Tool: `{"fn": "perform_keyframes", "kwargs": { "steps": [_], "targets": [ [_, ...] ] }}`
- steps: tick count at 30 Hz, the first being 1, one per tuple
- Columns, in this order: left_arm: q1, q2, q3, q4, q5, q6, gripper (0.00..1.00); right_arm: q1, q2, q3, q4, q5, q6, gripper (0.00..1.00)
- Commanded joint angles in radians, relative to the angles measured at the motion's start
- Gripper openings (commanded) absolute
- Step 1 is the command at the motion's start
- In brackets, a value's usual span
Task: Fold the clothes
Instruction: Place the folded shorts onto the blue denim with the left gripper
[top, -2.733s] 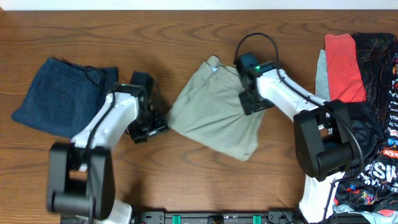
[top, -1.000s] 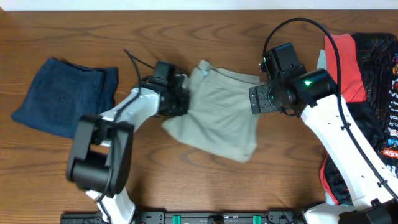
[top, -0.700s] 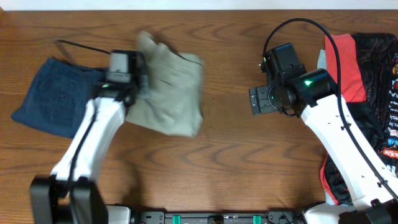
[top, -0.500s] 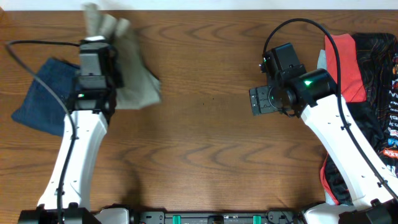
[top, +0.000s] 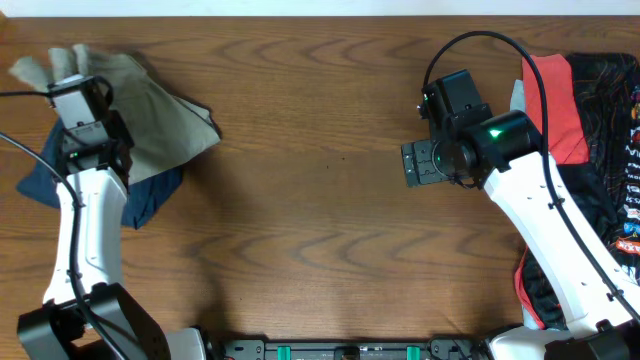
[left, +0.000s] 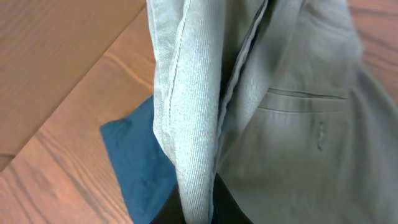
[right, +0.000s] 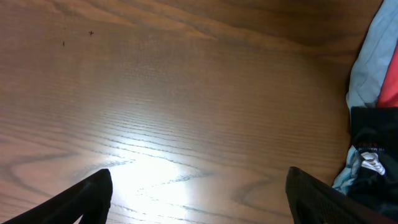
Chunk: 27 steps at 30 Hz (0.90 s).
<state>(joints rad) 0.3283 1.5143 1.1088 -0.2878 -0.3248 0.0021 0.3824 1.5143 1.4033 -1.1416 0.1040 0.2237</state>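
The khaki fold in my left gripper is hanging over the navy shorts. I go on laying it down until it rests on the shorts, and then let go.
The folded khaki-grey shorts lie at the far left of the table, partly over the folded navy shorts. My left gripper is shut on a thin pinch of the khaki shorts, and its own body hides its fingertips from above. In the left wrist view the navy shorts show under the khaki cloth. My right gripper hovers open over bare wood right of centre. Its dark fingers stand far apart with nothing between them.
A pile of other clothes fills the right edge: a red piece, a light-blue piece and a black printed piece. In the right wrist view the light-blue piece sits close to the right finger.
My left gripper took hold of the khaki shorts and carried them from the table's middle to the far left, over the navy shorts. The right arm drew back from the shorts, then held still.
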Motion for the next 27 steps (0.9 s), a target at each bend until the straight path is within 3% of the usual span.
{"fn": "perform_keyframes", "kwargs": {
  "steps": [1,12,14,15,18,22,27],
  "targets": [
    [0.031,0.001,0.025,0.006,-0.034,-0.037,0.07,-0.004,-0.016,0.001,-0.003,0.000,0.007,0.88],
    [0.081,0.001,0.025,0.041,-0.028,-0.068,0.08,-0.004,-0.016,0.001,-0.004,0.000,0.007,0.88],
    [0.095,0.001,0.025,0.042,-0.028,-0.077,0.16,-0.004,-0.016,0.001,-0.003,0.000,0.007,0.88],
    [0.105,0.001,0.025,0.036,-0.028,-0.096,0.26,-0.004,-0.016,0.001,-0.003,0.000,0.007,0.88],
    [0.147,0.001,0.025,-0.006,-0.028,-0.207,0.41,-0.004,-0.016,0.001,-0.004,0.000,0.007,0.88],
    [0.212,0.002,0.019,-0.068,-0.027,-0.356,0.53,-0.004,-0.016,0.001,-0.003,0.000,0.007,0.88],
    [0.230,0.002,0.019,-0.069,0.090,-0.370,0.58,-0.005,-0.016,0.001,-0.004,0.000,0.007,0.89]
  ]
}}
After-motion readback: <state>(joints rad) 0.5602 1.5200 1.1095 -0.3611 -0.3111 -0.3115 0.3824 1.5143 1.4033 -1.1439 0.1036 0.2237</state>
